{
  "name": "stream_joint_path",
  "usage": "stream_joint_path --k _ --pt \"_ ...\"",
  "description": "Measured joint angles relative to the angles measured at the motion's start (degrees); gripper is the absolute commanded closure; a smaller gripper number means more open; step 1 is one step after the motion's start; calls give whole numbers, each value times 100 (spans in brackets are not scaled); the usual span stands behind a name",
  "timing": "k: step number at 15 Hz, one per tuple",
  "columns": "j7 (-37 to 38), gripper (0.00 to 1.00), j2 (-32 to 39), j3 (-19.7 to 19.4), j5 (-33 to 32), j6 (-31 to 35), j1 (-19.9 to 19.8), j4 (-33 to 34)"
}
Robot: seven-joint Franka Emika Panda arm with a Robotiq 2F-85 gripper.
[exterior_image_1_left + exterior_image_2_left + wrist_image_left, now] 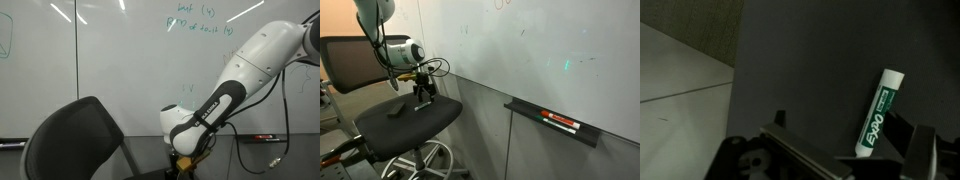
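The marker point(882, 104) lies free between my gripper's open fingers, with its long sides facing them. I should carry on going down until the fingers are on both sides of the green label point(875, 123), then close them.
A white Expo marker point(878, 110) with a green label lies on the dark seat point(810, 70) of an office chair. My gripper point(842, 126) hangs just above it, open, its jaws wide apart. The marker sits between the fingers, close to the right finger point(904, 130), with its lower end hidden behind the gripper body. In both exterior views the gripper point(424, 96) point(186, 160) reaches down to the chair seat point(405, 128) near the whiteboard wall. The marker itself can be made out in the second.
The chair's backrest point(75, 140) point(355, 60) rises beside the arm. A whiteboard point(120, 60) with green writing stands behind it. Its tray point(555, 125) holds markers point(561, 122). A small dark object point(395, 111) lies on the seat. Pale wall point(680, 70) shows past the seat edge.
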Motion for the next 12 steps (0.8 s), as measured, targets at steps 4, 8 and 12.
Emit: stream_joint_path --k 4,8,12 --pt "161 0 258 -14 130 -8 15 188" --pt "161 0 542 6 341 -35 44 405" --pt "161 27 754 14 444 -149 94 642"
